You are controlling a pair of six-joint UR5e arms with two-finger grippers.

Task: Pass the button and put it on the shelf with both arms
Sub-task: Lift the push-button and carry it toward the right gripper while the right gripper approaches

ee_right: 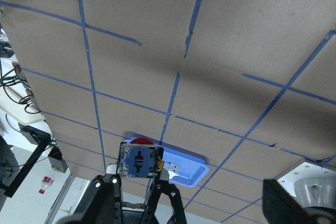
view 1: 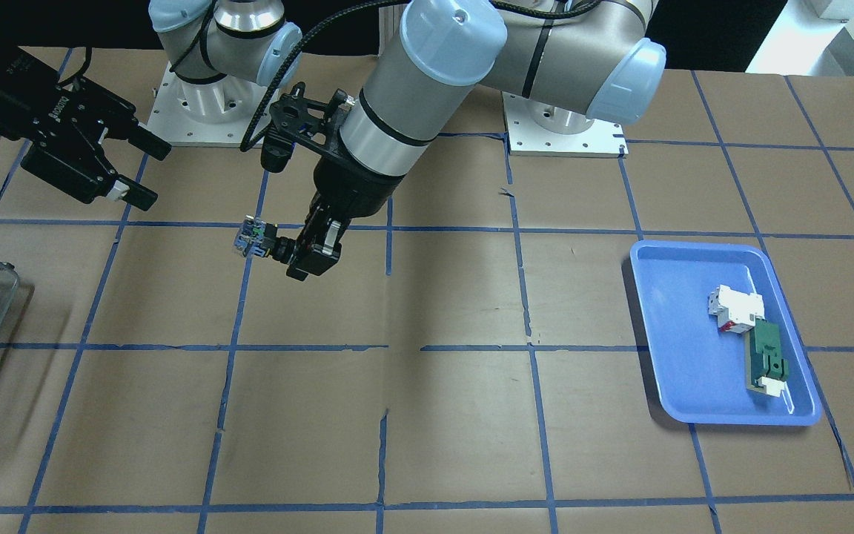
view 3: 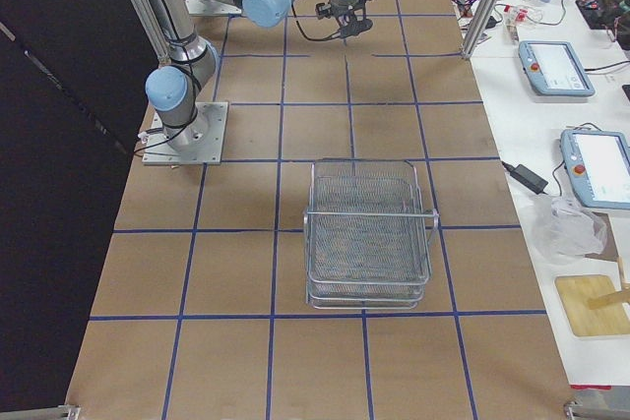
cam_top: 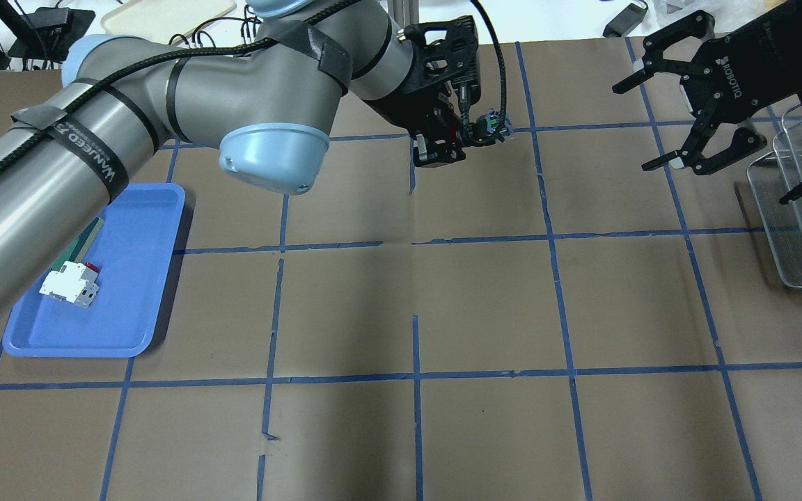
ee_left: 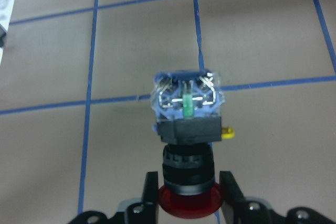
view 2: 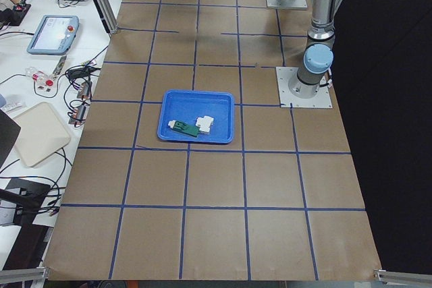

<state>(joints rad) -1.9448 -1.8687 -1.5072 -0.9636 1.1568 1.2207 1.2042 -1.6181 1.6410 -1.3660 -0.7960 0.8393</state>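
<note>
My right gripper is open, and the button's blue-green base [ee_right: 137,160] is off toward one of its fingers. I should center my right gripper on the button's axis before I reach over that base.
My left gripper [view 1: 301,256] is shut on the red cap of the button [view 1: 255,239] and holds it sideways above the table, with the blue-green base pointing toward my right gripper. The left wrist view shows the button [ee_left: 187,114] between the fingers [ee_left: 149,190]. My right gripper [view 1: 151,173] is open and empty, a short way from the button and facing it; it also shows in the overhead view [cam_top: 636,126]. The right wrist view shows the button [ee_right: 139,161] ahead. The wire-mesh shelf [view 3: 369,233] stands on the table at my right end [cam_top: 798,209].
A blue tray [view 1: 694,371] at my left end holds a white breaker [view 1: 735,308] and a flat green-and-white part [view 1: 768,360]. Brown table with a blue tape grid. Arm bases stand at the back [view 1: 564,126].
</note>
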